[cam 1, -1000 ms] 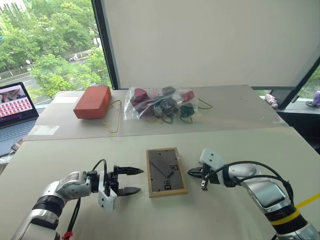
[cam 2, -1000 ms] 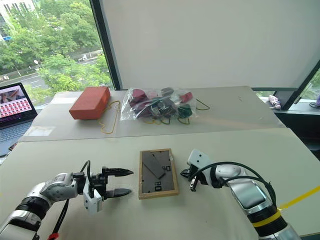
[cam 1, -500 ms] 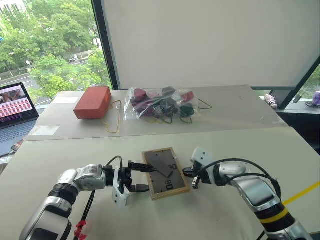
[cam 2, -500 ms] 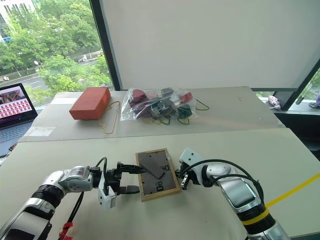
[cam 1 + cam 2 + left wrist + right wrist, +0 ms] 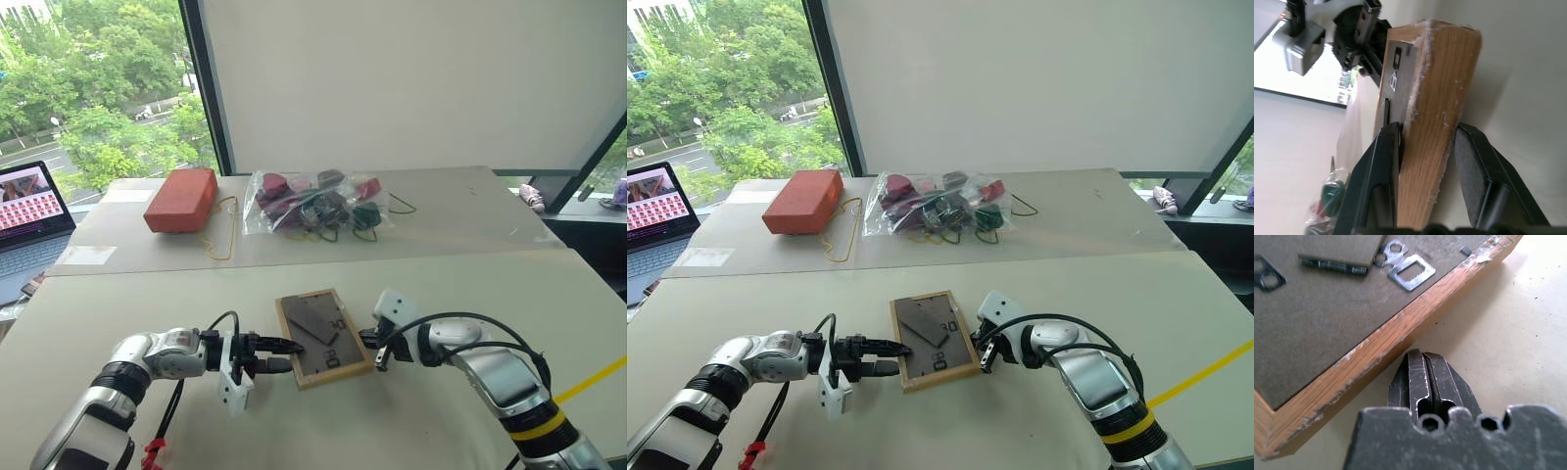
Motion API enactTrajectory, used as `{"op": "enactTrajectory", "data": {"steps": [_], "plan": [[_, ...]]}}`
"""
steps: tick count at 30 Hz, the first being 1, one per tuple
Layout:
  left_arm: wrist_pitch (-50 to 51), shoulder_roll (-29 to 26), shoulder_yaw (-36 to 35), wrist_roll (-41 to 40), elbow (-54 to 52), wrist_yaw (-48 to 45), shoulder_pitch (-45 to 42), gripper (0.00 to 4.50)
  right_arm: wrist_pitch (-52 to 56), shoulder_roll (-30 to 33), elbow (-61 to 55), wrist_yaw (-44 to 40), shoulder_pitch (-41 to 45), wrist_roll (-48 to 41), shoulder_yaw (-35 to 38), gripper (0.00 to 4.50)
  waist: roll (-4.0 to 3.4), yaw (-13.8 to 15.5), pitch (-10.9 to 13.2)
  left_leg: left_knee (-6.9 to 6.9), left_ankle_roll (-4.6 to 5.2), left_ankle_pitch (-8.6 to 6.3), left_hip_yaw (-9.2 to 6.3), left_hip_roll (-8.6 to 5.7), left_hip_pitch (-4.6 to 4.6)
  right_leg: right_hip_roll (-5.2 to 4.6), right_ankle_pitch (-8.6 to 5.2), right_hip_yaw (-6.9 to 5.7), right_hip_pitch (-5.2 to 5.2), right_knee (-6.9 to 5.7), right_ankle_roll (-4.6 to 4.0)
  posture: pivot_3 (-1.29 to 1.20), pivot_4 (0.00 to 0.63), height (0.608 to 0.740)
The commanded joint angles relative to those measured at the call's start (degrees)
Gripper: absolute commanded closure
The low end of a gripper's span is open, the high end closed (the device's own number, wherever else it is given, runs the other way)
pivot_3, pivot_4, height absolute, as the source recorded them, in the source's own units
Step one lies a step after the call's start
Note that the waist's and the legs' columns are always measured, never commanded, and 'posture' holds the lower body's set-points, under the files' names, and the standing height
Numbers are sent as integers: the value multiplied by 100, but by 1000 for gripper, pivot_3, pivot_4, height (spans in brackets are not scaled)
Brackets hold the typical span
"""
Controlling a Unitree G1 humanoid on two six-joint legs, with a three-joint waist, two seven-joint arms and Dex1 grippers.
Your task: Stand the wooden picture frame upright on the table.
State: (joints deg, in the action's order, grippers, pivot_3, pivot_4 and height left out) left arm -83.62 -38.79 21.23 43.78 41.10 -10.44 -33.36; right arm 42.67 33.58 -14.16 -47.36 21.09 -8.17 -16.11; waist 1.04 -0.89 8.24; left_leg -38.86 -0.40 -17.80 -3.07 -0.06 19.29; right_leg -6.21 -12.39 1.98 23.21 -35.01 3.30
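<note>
The stand lies folded (image 5: 314,322) on the frame's back. My right gripper should move off the frame's edge and swing the stand open (image 5: 299,307) before I turn the frame upright.
The wooden picture frame (image 5: 323,338) lies back up on the table (image 5: 294,431), its dark backing, folded stand and metal hangers (image 5: 1405,271) showing. My left gripper (image 5: 285,355) has come in level from the left. Its two fingers clamp the frame's left wooden edge (image 5: 1435,122), one on the backing and one on the underside. My right gripper (image 5: 365,337) is shut. Its joined tips (image 5: 1421,355) rest against the frame's right wooden edge. The frame sits slightly skewed, its left side tipped a little off the table.
On the far table sit a red-orange block (image 5: 181,199), a clear bag of coloured items (image 5: 313,204) and a loop of yellow cord (image 5: 223,235). An open laptop (image 5: 29,211) stands at the far left. A yellow strap sticks out from my right arm over the table's right side.
My left gripper moved right onto the frame's left edge and closed its wide-open fingers on it. The frame turned slightly. My right gripper stays shut at the frame's right edge.
</note>
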Motion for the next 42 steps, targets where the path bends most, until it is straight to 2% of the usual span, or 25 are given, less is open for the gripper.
{"op": "enactTrajectory", "data": {"steps": [1, 7, 11, 13, 19, 21, 25, 29, 35, 42], "plan": [[105, -93, 135, 106, -64, 3, 155, 3359, 204, 93, -63, -6, -17, -107, 124, 4500, 0, 3, 0, 0, 0, 0, 0, 0, 0, 0, 0, 0, 0, 0, 0, 0, 150, 740], [227, -101, 129, 46, -237, 104, 264, 3359, 368, 463, 254, 94, 514, -281, 900, 4500, 1, 6, 2, -1, 0, 0, 2, -1, 5, -2, 0, 0, 2, 1, 1, 0, 150, 740], [278, -127, 137, 57, -342, 142, 325, 3359, 634, 476, 399, -85, 1042, -710, 1277, 3403, 0, -16, 3, 3, 0, 0, 2, 0, 5, -1, -1, 1, 9, 1, 0, 0, 150, 740], [292, -138, 139, 61, -396, 156, 352, 3359, 860, 331, 397, -234, 1338, -1060, 1386, 2674, 0, -16, 3, 4, 0, 0, 1, 0, 5, -1, -1, 1, 9, 0, 0, 0, 150, 740], [367, -135, 135, 66, -504, 200, 379, 3359, 1681, -192, 880, -770, 2105, -1806, 983, 586, -1, -15, 4, 3, 1, 0, 0, 0, 7, -1, -1, 1, 11, -5, 0, 0, 150, 740], [393, -133, 143, 71, -525, 214, 381, 3359, 1822, -393, 1284, -856, 2347, -1889, 833, 31, -2, -12, 4, 4, 2, -1, -2, 0, 9, -1, -1, -2, 11, -8, 0, 0, 150, 740], [446, -130, 161, 71, -568, 237, 384, 3359, 1663, -439, 1895, -1290, 2582, -1791, 309, 31, -3, 5, 4, 2, 6, -4, -3, -2, 25, -2, 1, -3, 20, -13, 1, 0, 150, 740], [481, -134, 159, 46, -612, 257, 405, 3359, 1491, -575, 2425, -1652, 2759, -1716, -56, 31, -4, -13, 4, -8, -1, 1, -2, -5, 87, -4, 2, 0, 93, -36, 1, 0, 150, 740], [506, -155, 170, -9, -687, 236, 451, 3359, 1566, -811, 2510, -2072, 2755, -1796, -441, 31, -5, -32, 3, -8, -12, 8, -5, -4, 94, -4, 2, -1, 106, -54, -1, 0, 150, 740], [582, -158, 192, -114, -755, 182, 511, 3359, 2222, -989, 1852, -1970, 2716, -2503, 265, 31, -5, -34, 3, -10, -13, 8, -7, -5, 96, -4, 2, -1, 113, -63, -1, 0, 150, 740]]}}
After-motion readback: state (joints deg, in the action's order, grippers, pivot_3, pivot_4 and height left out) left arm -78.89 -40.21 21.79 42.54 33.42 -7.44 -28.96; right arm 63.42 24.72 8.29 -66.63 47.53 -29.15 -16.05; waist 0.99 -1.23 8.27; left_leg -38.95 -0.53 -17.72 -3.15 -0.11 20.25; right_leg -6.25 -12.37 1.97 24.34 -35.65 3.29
